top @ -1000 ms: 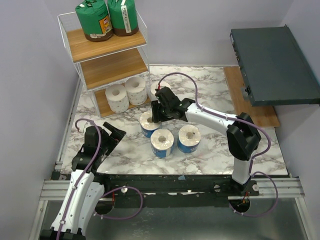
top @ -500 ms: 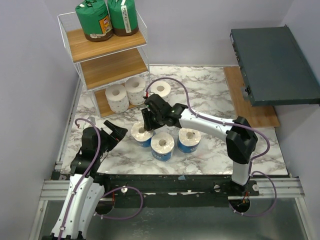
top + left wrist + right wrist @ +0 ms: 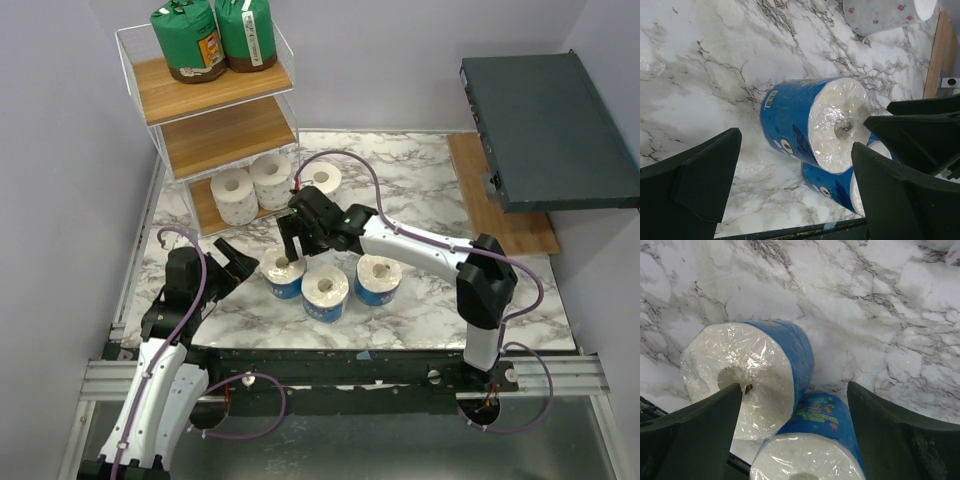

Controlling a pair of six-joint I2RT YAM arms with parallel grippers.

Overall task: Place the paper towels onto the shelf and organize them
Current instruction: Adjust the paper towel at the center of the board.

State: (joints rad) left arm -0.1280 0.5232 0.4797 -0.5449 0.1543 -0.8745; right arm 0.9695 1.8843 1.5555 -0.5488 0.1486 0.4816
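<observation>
The blue-printed roll (image 3: 285, 284) beside my left gripper is crowded by my right gripper, so I should back my right gripper away and lift that roll (image 3: 271, 268) with my left gripper.
Three blue-printed paper towels stand on the marble table, at the left (image 3: 282, 272), the middle (image 3: 325, 290) and the right (image 3: 378, 278). My right gripper (image 3: 295, 248) hovers open over the left one, which fills the right wrist view (image 3: 747, 377) beside the middle roll (image 3: 815, 450); nothing is held. My left gripper (image 3: 243, 262) is open and points at that same roll (image 3: 812, 120) from the left. The shelf (image 3: 225, 135) holds two green bags (image 3: 190, 40) on its top board and two white rolls (image 3: 250, 188) on the bottom board. One white roll (image 3: 322, 178) stands loose behind the right arm.
A dark grey flat box (image 3: 545, 130) overhangs the right side above a wooden strip (image 3: 500, 205). Purple walls close in on the left and back. The right arm reaches across the table's middle, and its dark fingers (image 3: 920, 125) show beside the roll in the left wrist view.
The right gripper carried the left blue roll to the front and left toward the left arm, then opened and let it go. The left gripper edged closer to that roll.
</observation>
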